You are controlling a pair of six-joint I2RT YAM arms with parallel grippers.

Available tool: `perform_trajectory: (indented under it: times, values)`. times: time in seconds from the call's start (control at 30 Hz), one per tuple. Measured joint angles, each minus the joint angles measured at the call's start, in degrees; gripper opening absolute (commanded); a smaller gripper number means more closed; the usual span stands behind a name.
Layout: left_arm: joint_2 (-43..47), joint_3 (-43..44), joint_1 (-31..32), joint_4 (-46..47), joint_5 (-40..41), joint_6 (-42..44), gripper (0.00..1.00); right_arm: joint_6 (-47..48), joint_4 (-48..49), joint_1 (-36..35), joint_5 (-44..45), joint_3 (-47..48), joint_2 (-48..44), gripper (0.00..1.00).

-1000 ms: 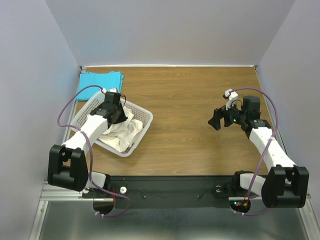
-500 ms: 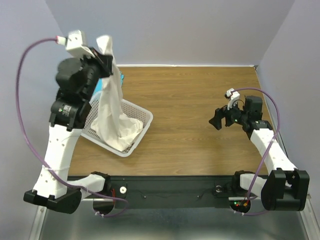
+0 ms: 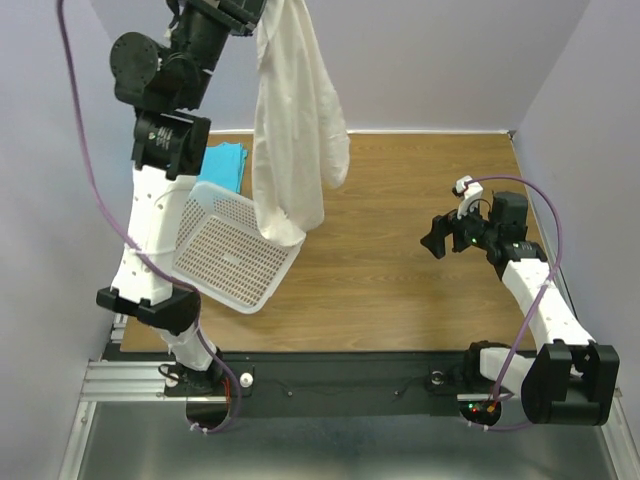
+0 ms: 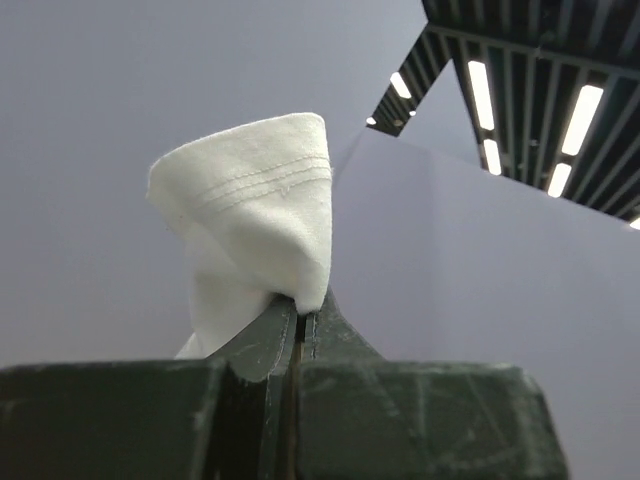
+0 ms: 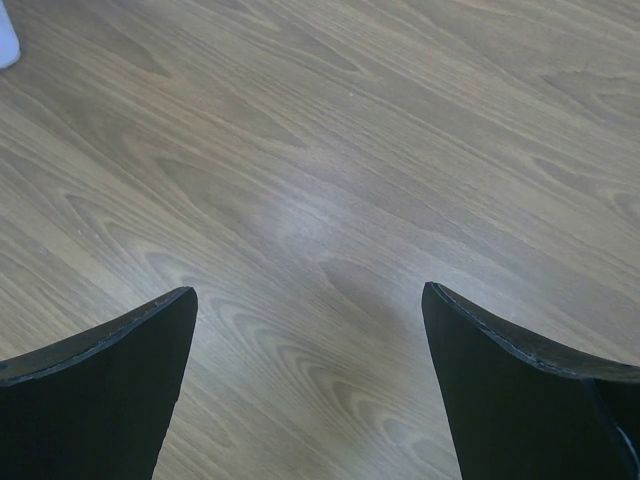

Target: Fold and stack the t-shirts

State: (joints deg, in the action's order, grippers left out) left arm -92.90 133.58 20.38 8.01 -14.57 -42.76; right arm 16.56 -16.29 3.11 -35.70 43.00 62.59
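The cream-white t-shirt is hanging over the empty basket's corner [image 3: 289,253]. Next, my left gripper places the t-shirt on open wood [image 3: 372,218] before my right gripper clears the basket.
The cream-white t-shirt [image 3: 295,120] hangs high in the air over the back left of the table, its lower end dangling just above the basket's far corner. My left gripper [image 3: 258,12] is shut on its top edge at the upper border of the top view. In the left wrist view, a bunched hem of that t-shirt [image 4: 250,200] pokes up from the closed left gripper [image 4: 300,315]. The turquoise t-shirt [image 3: 226,160] lies flat at the back left corner, partly behind the left arm. My right gripper [image 3: 432,238] hovers open over bare wood on the right, as the right wrist view [image 5: 310,320] confirms.
A white mesh basket [image 3: 235,255] sits flat at the left of the table with nothing in it, partly hidden by the left arm. The wooden table [image 3: 400,190] is walled in by pale panels on three sides.
The left gripper closed on the cream-white t-shirt in the basket and lifted it high, clear of the basket. The right arm stayed where it was.
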Motion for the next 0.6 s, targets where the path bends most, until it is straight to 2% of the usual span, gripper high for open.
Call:
perform_trajectory:
  times: [0.23, 0.6]
  values:
    - [-8.2, 6.4, 7.1, 9.8, 5.5, -6.6, 0.0, -0.1, 0.0, 0.0, 0.8, 0.0, 0.0, 1.0]
    - [-11.7, 10.1, 14.5, 21.6, 15.0, -9.9, 0.0, -0.3, 0.0, 0.3, 2.3, 0.0, 0.5, 1.0]
